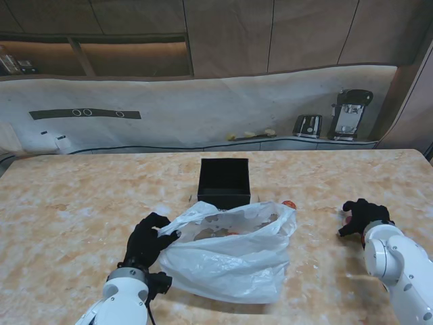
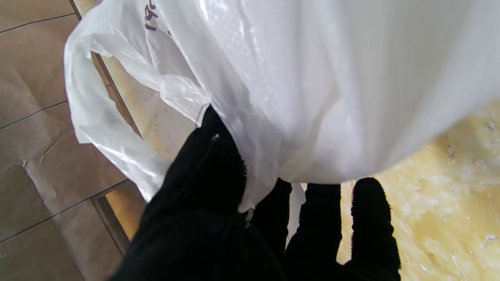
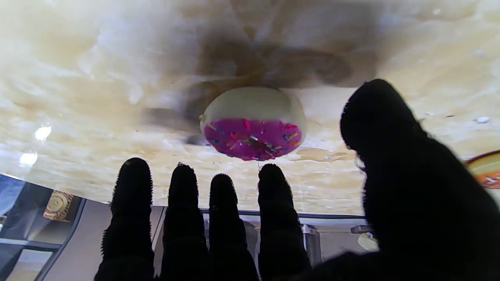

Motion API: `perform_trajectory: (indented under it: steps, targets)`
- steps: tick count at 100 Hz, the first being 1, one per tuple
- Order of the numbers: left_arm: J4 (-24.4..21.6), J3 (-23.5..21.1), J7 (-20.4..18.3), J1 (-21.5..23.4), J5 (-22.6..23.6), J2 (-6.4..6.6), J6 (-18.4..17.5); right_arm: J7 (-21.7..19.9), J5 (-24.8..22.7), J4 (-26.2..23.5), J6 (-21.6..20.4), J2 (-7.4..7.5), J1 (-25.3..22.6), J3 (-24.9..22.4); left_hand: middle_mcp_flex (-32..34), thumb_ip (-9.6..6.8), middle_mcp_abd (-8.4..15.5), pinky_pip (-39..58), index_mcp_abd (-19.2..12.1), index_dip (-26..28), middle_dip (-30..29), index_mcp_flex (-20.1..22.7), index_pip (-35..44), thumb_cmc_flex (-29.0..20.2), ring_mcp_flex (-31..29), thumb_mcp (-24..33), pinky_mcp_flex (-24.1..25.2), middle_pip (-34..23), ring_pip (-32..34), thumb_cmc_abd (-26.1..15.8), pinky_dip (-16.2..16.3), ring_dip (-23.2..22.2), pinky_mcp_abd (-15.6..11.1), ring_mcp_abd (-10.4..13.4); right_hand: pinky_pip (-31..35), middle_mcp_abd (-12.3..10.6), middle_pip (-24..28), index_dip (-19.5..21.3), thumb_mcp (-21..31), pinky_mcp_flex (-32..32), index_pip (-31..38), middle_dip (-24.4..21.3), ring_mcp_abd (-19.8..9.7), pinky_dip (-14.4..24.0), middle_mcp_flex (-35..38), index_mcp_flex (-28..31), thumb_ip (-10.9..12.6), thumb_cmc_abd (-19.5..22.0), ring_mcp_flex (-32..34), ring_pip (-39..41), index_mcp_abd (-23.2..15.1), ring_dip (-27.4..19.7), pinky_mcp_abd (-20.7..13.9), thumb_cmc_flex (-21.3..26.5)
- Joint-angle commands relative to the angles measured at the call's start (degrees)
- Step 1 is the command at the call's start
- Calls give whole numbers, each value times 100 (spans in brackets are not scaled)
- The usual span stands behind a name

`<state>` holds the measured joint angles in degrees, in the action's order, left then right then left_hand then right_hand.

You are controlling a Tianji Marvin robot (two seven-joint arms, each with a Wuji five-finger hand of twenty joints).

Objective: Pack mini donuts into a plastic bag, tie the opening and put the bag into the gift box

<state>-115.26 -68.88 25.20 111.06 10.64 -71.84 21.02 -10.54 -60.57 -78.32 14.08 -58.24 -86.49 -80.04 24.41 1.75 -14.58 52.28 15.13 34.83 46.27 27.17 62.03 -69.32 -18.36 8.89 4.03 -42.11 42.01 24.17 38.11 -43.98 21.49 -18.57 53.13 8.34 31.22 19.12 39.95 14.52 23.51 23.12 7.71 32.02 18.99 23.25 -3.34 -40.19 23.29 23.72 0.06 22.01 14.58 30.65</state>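
Observation:
A red-orange sliver can be seen inside the white plastic bag's opening, so the robot should expect that a mini donut is already in there.
A white plastic bag lies crumpled in the middle of the table, its mouth facing the black gift box just behind it. Brownish shapes show through the film. My left hand is at the bag's left edge; in the left wrist view the thumb and fingers of this hand pinch a fold of the bag. My right hand hovers far right with fingers spread. In the right wrist view that hand sits over a pink-sprinkled mini donut without touching it.
A red-orange mini donut lies by the bag's right corner, and its edge shows beside my right thumb. A toaster and a coffee machine stand on the counter beyond the table.

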Motion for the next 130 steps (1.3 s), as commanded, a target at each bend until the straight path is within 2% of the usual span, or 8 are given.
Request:
perform_trajectory:
  steps: [1, 39, 52, 78, 86, 98, 107, 130]
  targets:
    - [-48, 0, -93, 16, 15, -7, 26, -89, 3, 44, 86, -64, -13, 57, -124, -160, 142, -59, -18, 47, -59, -60, 248, -107, 66, -146, 94, -82, 8, -135, 17, 72, -154, 39, 160, 153, 157, -12, 46, 68, 104, -46, -29, -61, 7, -66, 189, 1, 75, 120, 110, -67, 171, 50]
    - [-40, 27, -77, 5, 6, -20, 99, 160, 247, 183, 571, -119, -96, 215, -111, -162, 136, -54, -33, 49, -66, -59, 248, -106, 71, -144, 90, -89, 3, -120, 20, 74, -160, 40, 1093, 189, 884, 144, 588, 697, 508, 552, -71, 189, 228, 195, 201, -400, 363, 1227, 240, 605, 43, 439]
    - [-41, 31, -64, 9, -1, -24, 99, 231, 438, 188, 742, -151, -124, 246, -111, -162, 136, -58, -28, 50, -68, -59, 246, -108, 73, -141, 95, -91, 2, -121, 19, 74, -158, 37, 1486, 195, 1195, 251, 996, 1307, 701, 828, -52, 284, 372, 360, 194, -542, 594, 1705, 292, 893, 69, 486]
    - [-49, 20, -40, 33, 3, -26, 77, 343, 634, 194, 1027, -194, -157, 309, -111, -161, 137, -59, -24, 51, -71, -60, 244, -114, 81, -138, 99, -93, 1, -124, 20, 75, -160, 37, 2335, 280, 1947, 574, 1897, 2904, 1295, 1478, -30, 359, 934, 926, 195, -1040, 1500, 2990, 481, 1601, -406, 1121]
    - [-53, 13, -42, 42, 4, -24, 69, 445, 757, 215, 1110, -222, -151, 328, -114, -165, 135, -59, -20, 47, -72, -45, 243, -124, 80, -132, 99, -92, 2, -118, 20, 75, -159, 36, 2406, 332, 2135, 635, 2334, 3310, 1429, 1620, -36, 274, 1104, 1071, 136, -1254, 1769, 3297, 497, 1759, -483, 1268]
    - [-66, 9, -29, 48, -4, -27, 64, 519, 775, 259, 1113, -233, -131, 347, -115, -168, 129, -58, -18, 46, -72, -43, 246, -128, 82, -128, 99, -93, 1, -121, 21, 75, -161, 33, 2534, 332, 2354, 738, 2788, 3741, 1635, 1817, 114, 342, 1393, 1265, -401, -1754, 2162, 3703, 461, 1856, -754, 1628]
    - [-68, 6, -32, 49, -5, -25, 40, 611, 831, 280, 1089, -251, -124, 341, -106, -165, 127, -59, -20, 35, -71, -53, 236, -122, 81, -131, 98, -97, 1, -122, 20, 76, -158, 34, 2580, 339, 2453, 793, 3053, 4008, 1783, 1906, 220, 378, 1705, 1473, -508, -1930, 2468, 3888, 415, 1839, -846, 1788]
    - [-71, 0, -35, 50, -13, -24, 27, 1051, 912, 237, 675, -316, -190, 168, -109, -165, 134, -56, -21, 23, -64, -40, 241, -121, 74, -130, 94, -99, 5, -126, 22, 75, -159, 34, 2693, 368, 2547, 911, 3392, 4338, 2055, 2050, 322, 469, 2205, 1854, -500, -2087, 2843, 4234, 297, 1832, -1023, 1936]
